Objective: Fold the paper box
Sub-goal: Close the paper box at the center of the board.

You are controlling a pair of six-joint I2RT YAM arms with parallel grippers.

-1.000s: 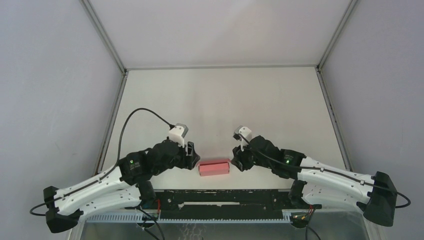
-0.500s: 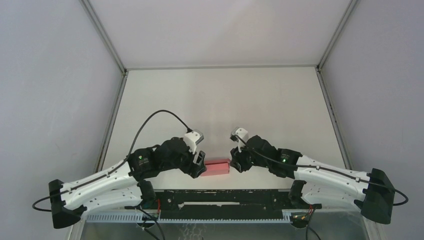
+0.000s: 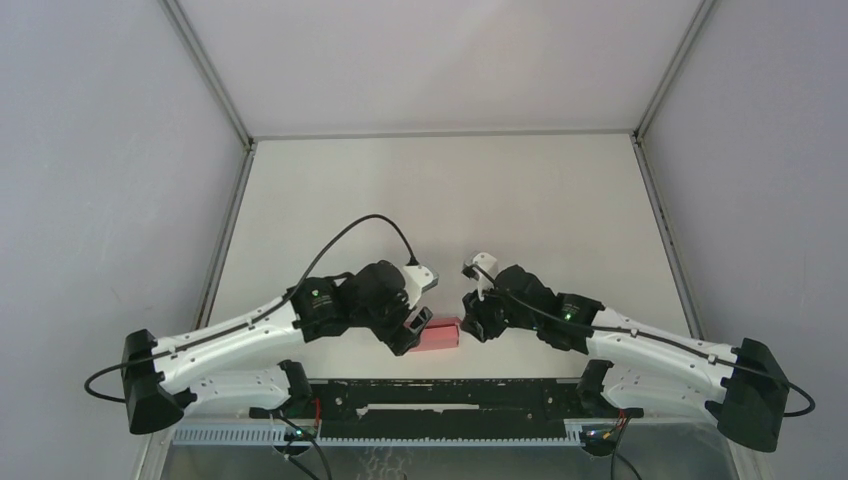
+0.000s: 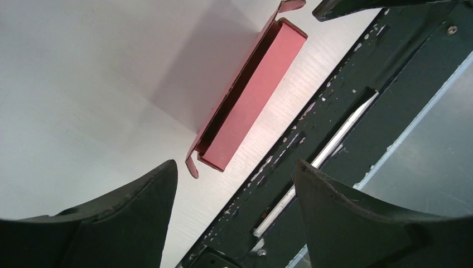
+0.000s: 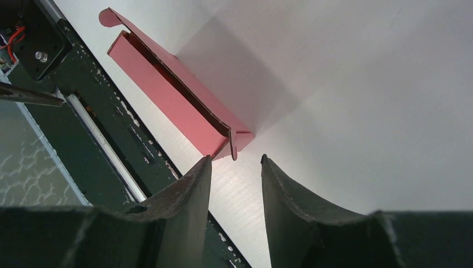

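The paper box's near end (image 4: 212,158) points into the gap between the left gripper's open fingers, so the robot should go on moving in until those fingers close across both long walls (image 4: 232,132).
The paper box (image 3: 440,336) is a long pink cardboard piece lying on the white table near the front edge, between my two grippers. In the left wrist view the paper box (image 4: 252,92) shows an open slot along its top and a small tab curling off its near end. My left gripper (image 4: 235,163) stands open just short of that end, with nothing between its fingers; seen from above, the left gripper (image 3: 416,326) covers the box's left end. My right gripper (image 5: 235,158) is open, its tips right at the box's (image 5: 167,92) other end tab, not clamping it.
A black slotted rail (image 3: 450,395) runs along the table's near edge, right beside the box, and also shows as the rail (image 4: 340,106) and the rail (image 5: 83,106). Grey walls enclose the table on three sides. A black cable (image 3: 350,235) loops above the left arm.
My left arm has swung right and reached the box's left end, and its jaws have spread wider. The right arm and the box have hardly moved.
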